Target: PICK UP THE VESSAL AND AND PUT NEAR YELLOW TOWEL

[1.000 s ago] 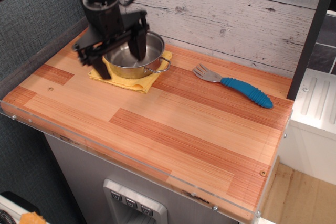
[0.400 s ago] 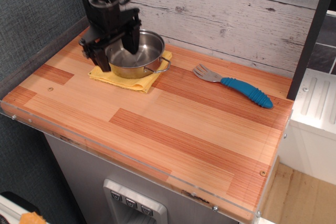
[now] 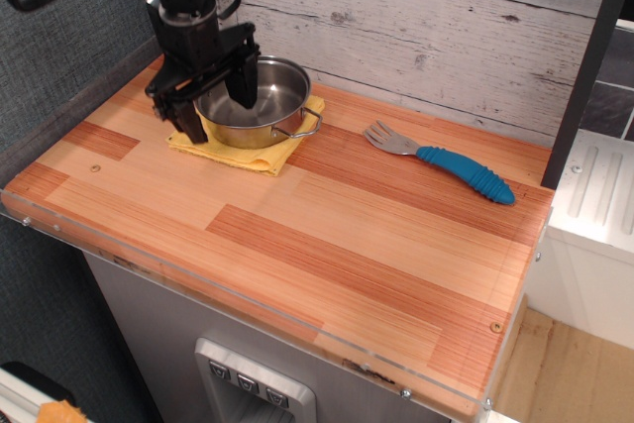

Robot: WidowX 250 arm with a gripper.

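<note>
My gripper will lift the pot by its rim, and the yellow towel (image 3: 228,154) should stay behind, still folded, because it just lies loose under the pot.
The vessal (image 3: 265,98), a small shiny steel pot with wire loop handles, stands on the yellow towel (image 3: 250,153) at the back left of the wooden table. My gripper (image 3: 213,109) is low over the pot's left side and open. One finger (image 3: 242,88) reaches inside the pot and the other finger (image 3: 184,124) is outside its left wall, over the towel's left edge. The pot's left rim lies between them. The arm hides the pot's left handle.
A fork with a blue handle (image 3: 443,158) lies to the right of the pot near the back wall (image 3: 446,27). A grey wall borders the table on the left. The table's front edge (image 3: 248,309) has a clear plastic lip.
The gripper has shifted slightly left and back and lowered onto the pot's left rim, with its fingers still wide open. Pot, towel and fork have not moved.
</note>
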